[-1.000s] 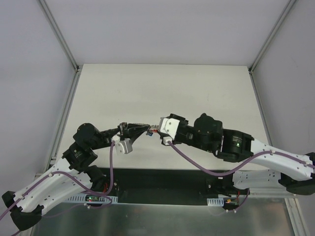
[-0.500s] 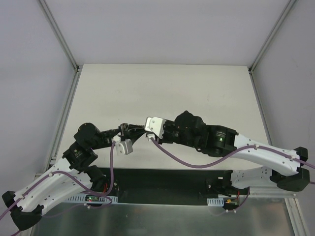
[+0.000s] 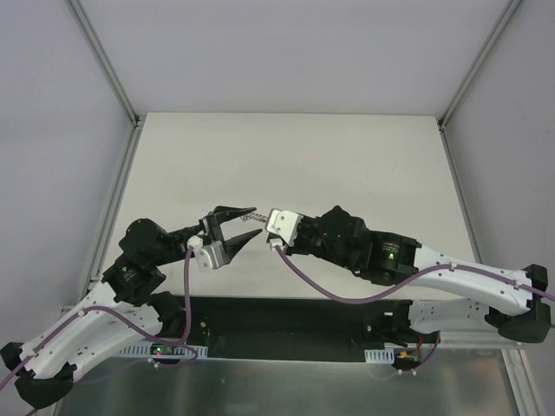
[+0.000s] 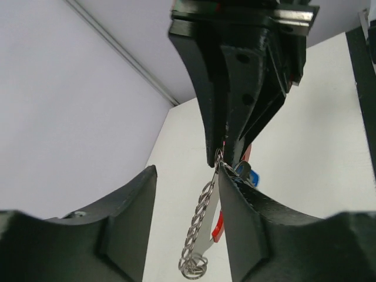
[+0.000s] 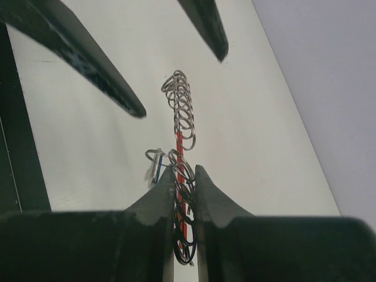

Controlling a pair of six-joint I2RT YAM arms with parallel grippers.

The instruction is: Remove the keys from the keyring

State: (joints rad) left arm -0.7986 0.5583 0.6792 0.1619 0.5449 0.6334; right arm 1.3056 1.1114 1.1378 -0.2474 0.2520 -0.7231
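Observation:
My left gripper should turn and close on the key (image 4: 253, 177), because the chain (image 4: 201, 219) hangs inside its open fingers while the key hangs outside them.
The keyring (image 5: 181, 106) is a short chain of thin silvery rings with a red tag (image 5: 178, 143) running along it. My right gripper (image 5: 183, 170) is shut on its near end. In the left wrist view the chain (image 4: 200, 226) hangs down from those black fingers (image 4: 235, 106), with the red tag (image 4: 218, 226) behind it. A small key with a blue head (image 5: 153, 170) dangles beside the right fingertips and shows again as a blue key (image 4: 249, 174). My left gripper (image 4: 187, 176) stands open around the hanging chain and grips nothing. From above, both grippers meet over the table, the right gripper holding the keyring (image 3: 257, 224).
The white table (image 3: 347, 165) lies below, with grey walls and metal frame rails (image 3: 117, 82) at its sides. A black strip (image 3: 286, 316) runs along the near edge by the arm bases. Purple cables (image 3: 316, 282) loop under both wrists.
My left gripper has opened and let go of the keyring. My right gripper has closed on it and now holds it alone. The left arm has drawn back slightly.

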